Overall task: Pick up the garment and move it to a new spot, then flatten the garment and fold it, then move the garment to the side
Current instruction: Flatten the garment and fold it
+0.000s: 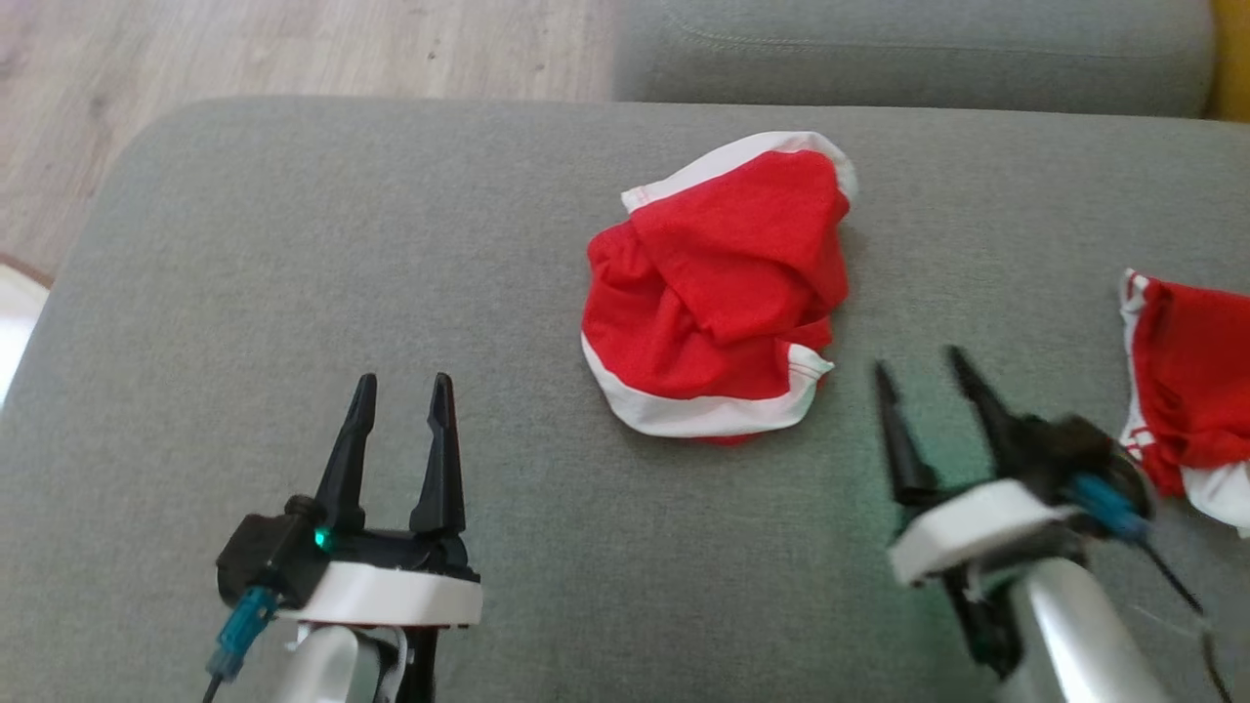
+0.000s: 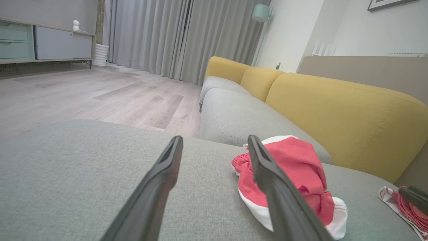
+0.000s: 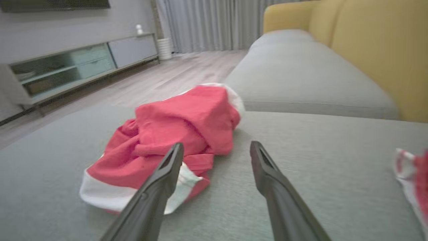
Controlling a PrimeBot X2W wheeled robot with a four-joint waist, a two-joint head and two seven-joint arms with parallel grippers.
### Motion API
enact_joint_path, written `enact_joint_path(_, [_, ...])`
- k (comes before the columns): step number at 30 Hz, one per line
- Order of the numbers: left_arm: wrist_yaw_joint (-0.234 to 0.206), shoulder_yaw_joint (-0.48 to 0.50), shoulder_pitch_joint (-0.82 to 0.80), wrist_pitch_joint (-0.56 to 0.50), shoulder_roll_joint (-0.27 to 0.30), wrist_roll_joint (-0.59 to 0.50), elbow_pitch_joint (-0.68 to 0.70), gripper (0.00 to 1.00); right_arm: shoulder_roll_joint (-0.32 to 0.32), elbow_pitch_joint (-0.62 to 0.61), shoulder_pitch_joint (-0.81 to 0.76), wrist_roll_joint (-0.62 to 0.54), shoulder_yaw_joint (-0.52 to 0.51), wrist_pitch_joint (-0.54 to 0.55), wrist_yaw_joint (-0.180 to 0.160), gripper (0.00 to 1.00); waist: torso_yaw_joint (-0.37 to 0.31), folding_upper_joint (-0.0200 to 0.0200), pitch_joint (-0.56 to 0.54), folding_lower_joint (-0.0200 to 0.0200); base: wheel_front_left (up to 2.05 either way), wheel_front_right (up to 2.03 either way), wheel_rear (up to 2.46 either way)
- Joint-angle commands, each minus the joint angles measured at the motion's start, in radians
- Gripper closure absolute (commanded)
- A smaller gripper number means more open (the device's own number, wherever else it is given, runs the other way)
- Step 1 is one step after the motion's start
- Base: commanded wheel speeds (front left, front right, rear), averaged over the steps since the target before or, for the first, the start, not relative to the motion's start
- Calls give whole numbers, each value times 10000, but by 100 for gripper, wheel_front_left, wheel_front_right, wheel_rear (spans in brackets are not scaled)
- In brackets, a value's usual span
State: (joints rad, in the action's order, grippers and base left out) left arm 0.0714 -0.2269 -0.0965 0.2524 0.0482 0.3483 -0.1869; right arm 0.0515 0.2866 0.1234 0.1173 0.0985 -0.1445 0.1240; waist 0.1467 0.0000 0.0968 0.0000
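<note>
A folded leg of the red garment (image 1: 717,357) will open to the right when I pull the garment's white-edged corner, because hem stitching (image 1: 808,365) runs across that corner.
A crumpled red garment (image 1: 718,288) with white trim lies bunched on the grey sofa cushion (image 1: 293,273), a little right of centre. In the left wrist view the garment (image 2: 294,170) lies beyond the right finger; in the right wrist view the garment (image 3: 174,134) lies ahead and to the left. My left gripper (image 1: 400,395) stands open over bare cushion, well to the lower left of the garment. My right gripper (image 1: 918,369) is open too, just off the garment's lower right corner, not touching it. Nothing is between either pair of fingers.
A second red and white cloth (image 1: 1187,391) lies at the cushion's right edge, close to my right arm. Another grey seat (image 1: 908,49) adjoins at the back, with a yellow backrest (image 2: 334,110). Wooden floor (image 1: 244,49) lies beyond the cushion's far left edge.
</note>
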Motion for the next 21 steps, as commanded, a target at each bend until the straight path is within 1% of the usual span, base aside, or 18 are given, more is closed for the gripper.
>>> enact_joint_path(1, [24,243,-369,93,20,-21,280,0,-10,-181,643,-96,599,255,67,0,129,0,99,0,0,0,0])
enact_joint_path(4, [44,128,-432,93,20,7,221,0,70,285,1038,-126,1167,745,67,0,328,0,180,0,0,0,0])
enact_joint_path(7, [37,39,-474,93,20,40,177,0,166,986,1431,-147,1482,1149,67,0,530,0,249,0,0,0,0])
enact_joint_path(13, [0,-57,-522,93,20,98,125,0,147,2494,2154,-444,1139,1384,67,0,845,0,388,0,0,0,0])
enact_joint_path(16, [-11,-41,-512,93,20,97,104,0,85,3036,2443,-338,1119,1179,67,0,894,0,412,0,0,0,0])
enact_joint_path(17, [-20,-30,-506,93,20,96,92,0,70,3201,2518,-290,1110,1104,67,76,888,0,394,0,0,0,0])
enact_joint_path(18, [-32,-14,-489,93,20,94,75,0,58,3357,2575,-264,1116,1013,67,100,866,0,349,0,0,0,0])
enact_joint_path(21, [-63,30,-407,93,20,79,43,0,26,3729,2641,-98,1035,624,67,100,751,0,208,0,0,0,0])
